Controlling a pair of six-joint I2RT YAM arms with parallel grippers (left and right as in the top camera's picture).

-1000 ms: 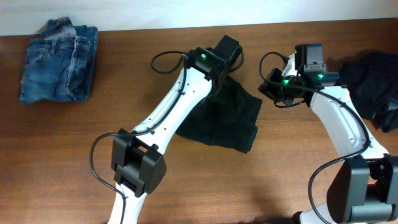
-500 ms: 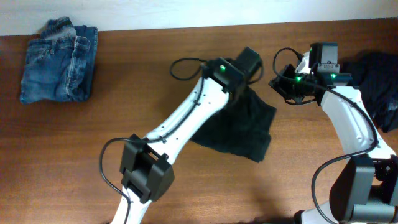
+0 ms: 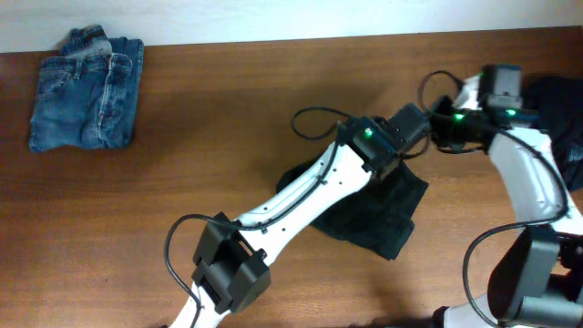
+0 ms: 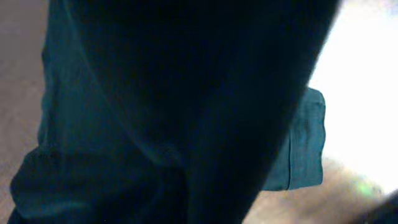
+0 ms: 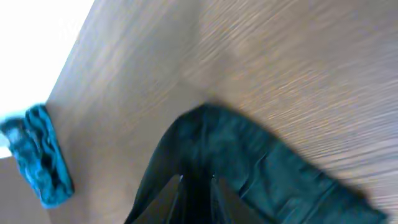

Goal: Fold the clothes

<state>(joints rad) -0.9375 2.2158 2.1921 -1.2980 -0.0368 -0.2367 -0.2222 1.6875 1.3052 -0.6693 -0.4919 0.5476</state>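
Observation:
The dark green garment hangs bunched (image 3: pixel 372 217) under my left gripper. My left gripper should pull it toward the blue jeans and spread it over the open wood (image 3: pixel 202 129).
A dark green garment (image 3: pixel 378 214) hangs crumpled from my left gripper, with its lower part on the wooden table (image 3: pixel 118 219). My left gripper (image 3: pixel 414 123) holds the garment's top edge. The cloth (image 4: pixel 155 112) fills the left wrist view and hides the fingers, but it is lifted along with that gripper. My right gripper (image 3: pixel 444 135) is just to the right of the left one. In the right wrist view its fingers (image 5: pixel 180 193) are nearly closed, with nothing held between them.
Folded blue jeans (image 3: pixel 86 87) lie at the far left corner and also show in the right wrist view (image 5: pixel 37 155). A pile of dark clothes (image 3: pixel 557 114) sits at the right edge, close behind the right arm.
Both grippers have moved to the right together, and the left one has dragged the dark garment with it. The garment now lies right of the table's middle and looks more bunched.

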